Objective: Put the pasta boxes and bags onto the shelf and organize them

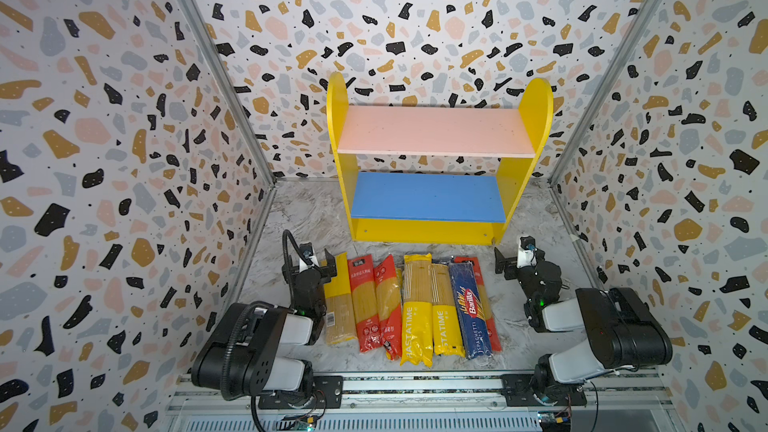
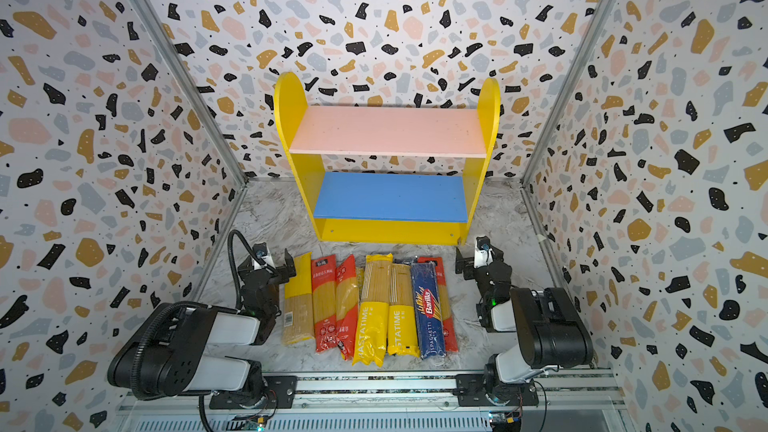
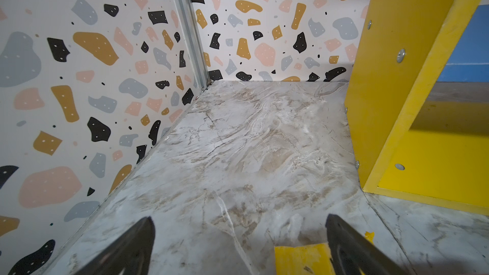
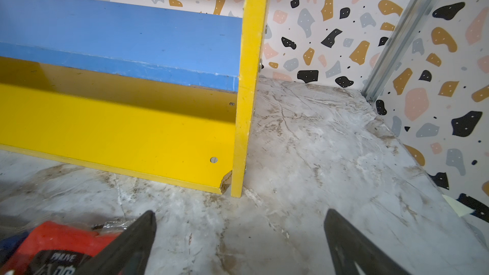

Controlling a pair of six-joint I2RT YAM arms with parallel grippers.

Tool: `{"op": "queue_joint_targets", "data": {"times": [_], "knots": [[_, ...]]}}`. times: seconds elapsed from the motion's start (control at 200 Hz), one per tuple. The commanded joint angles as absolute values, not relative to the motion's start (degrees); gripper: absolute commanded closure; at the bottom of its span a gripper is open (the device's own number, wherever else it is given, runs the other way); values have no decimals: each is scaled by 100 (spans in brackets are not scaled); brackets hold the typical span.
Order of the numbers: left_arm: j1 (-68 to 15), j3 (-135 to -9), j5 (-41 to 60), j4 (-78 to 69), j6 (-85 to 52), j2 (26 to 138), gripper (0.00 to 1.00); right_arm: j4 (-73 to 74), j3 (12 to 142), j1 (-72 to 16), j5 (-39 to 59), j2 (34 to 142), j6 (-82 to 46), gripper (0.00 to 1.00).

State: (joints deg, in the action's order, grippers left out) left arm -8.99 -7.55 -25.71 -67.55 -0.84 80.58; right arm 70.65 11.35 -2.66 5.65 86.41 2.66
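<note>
The blue Barilla box lies flat over a red bag and my right gripper faces the shelf, so I should swing back and take hold of the blue box from above.
Several pasta packs lie side by side on the marble table in front of the shelf in both top views. From left to right they are a yellow bag, two red bags, two yellow PASTATIME bags and a blue Barilla box over another red bag. The pink and blue boards are bare. My left gripper stands open and empty at the row's left end, with the yellow bag lying on the table below. At the right end my right gripper is open and empty, beside a red bag.
Patterned walls close in the table on three sides, with metal posts in the back corners. A metal rail carrying both arm bases runs along the front edge. Bare marble lies on either side of the shelf.
</note>
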Motion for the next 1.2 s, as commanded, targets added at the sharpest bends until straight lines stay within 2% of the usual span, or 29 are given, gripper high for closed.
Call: {"op": "queue_joint_targets", "data": {"times": [0.0, 0.431, 0.536, 0.741, 0.856, 0.911, 0.961, 1.031, 1.197], "knots": [[-861, -870, -2531, -7022, -55, 7994, 0, 7093, 1230, -275, 543, 8551, 192, 1], [-694, -967, -2163, -6869, -100, 8021, 1, 7053, 1255, -152, 764, 8561, 171, 1], [-694, -1028, -2094, -6738, -73, 7962, 1, 7086, 1241, -179, 546, 8498, 80, 1], [-754, -2034, -2241, -4749, -70, 7602, 0, 4699, 2039, -86, -474, 7583, -687, 1], [-1072, -2197, -2746, -4098, -234, 7155, 2, 3261, 2448, -232, -1546, 7169, -1653, 1], [-1262, -2170, -2812, -3971, -444, 6853, 2, 2002, 2808, -259, -2135, 7003, -2549, 1], [-1436, -2182, -2832, -3812, -601, 6568, 2, 1047, 3151, -107, -1853, 6907, -2933, 1], [-1695, -2336, -2974, -3298, -846, 6174, 3, 423, 3299, -92, -1623, 6716, -3088, 1], [-2479, -2619, -3407, -1994, -1495, 5278, 5, -533, 3353, -712, -1418, 5751, -3253, 1]]}}
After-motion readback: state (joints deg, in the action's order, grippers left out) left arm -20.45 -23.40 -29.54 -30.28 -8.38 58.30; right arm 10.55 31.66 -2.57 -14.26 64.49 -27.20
